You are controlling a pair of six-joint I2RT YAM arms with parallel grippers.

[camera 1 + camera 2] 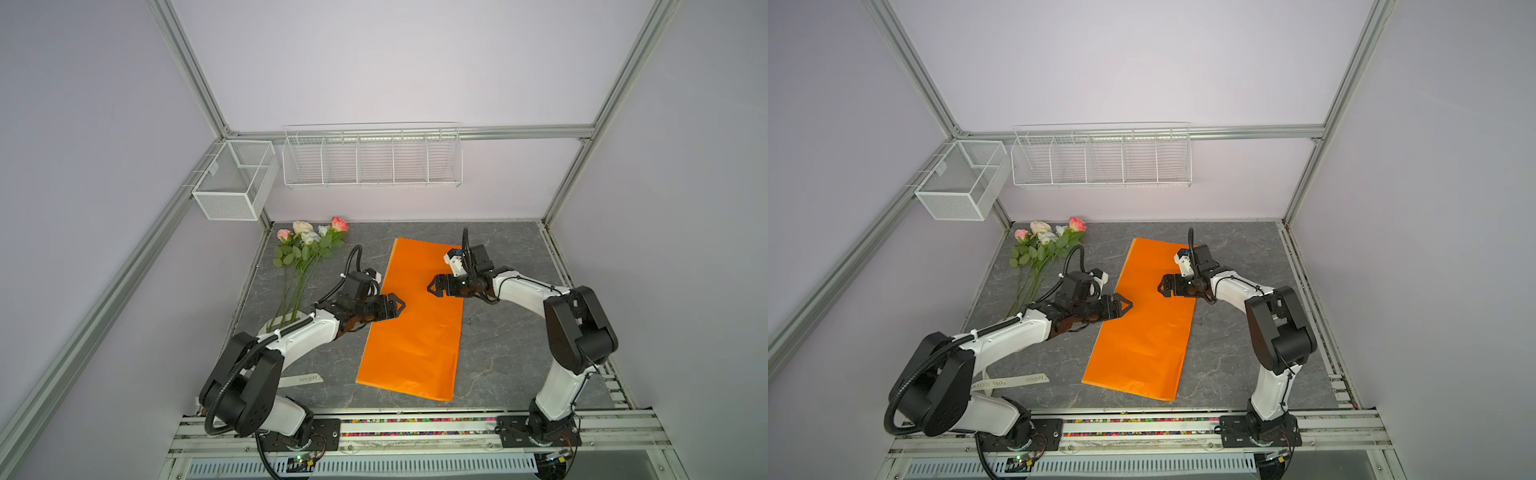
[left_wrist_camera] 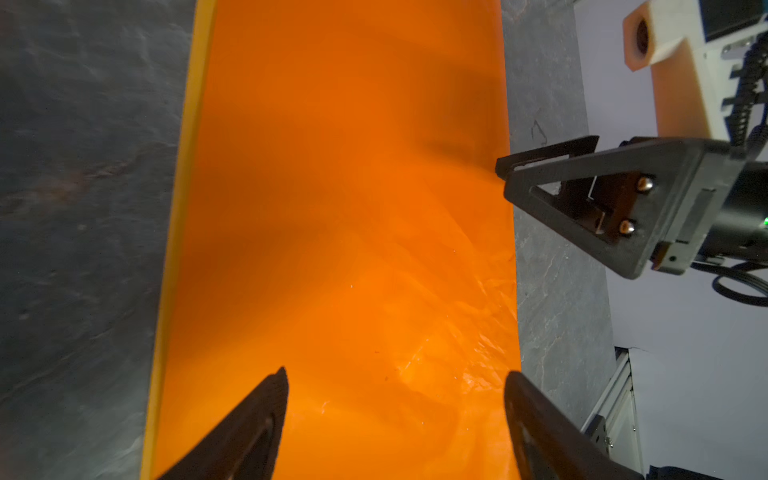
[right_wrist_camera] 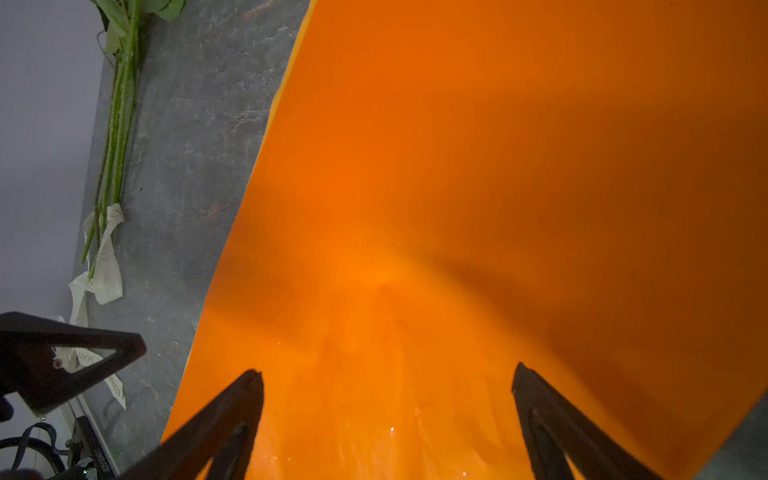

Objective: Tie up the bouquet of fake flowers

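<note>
The orange paper sheet's flat middle lies below my right gripper, so that gripper should swing back and pinch the sheet's near corner on my left gripper's side.
The bouquet of fake flowers lies at the table's back left, pink, cream and white roses toward the wall, stems running forward under my left arm. An orange paper sheet lies flat mid-table. My left gripper hovers open over the sheet's left edge, with only paper beneath its jaws. My right gripper stands open over the sheet's right part, facing the left one. Neither holds anything.
A cream printed ribbon lies near the stem ends, partly under my left arm. A mesh basket hangs on the left wall and a long wire rack on the back wall. Grey marble table shows right of the sheet.
</note>
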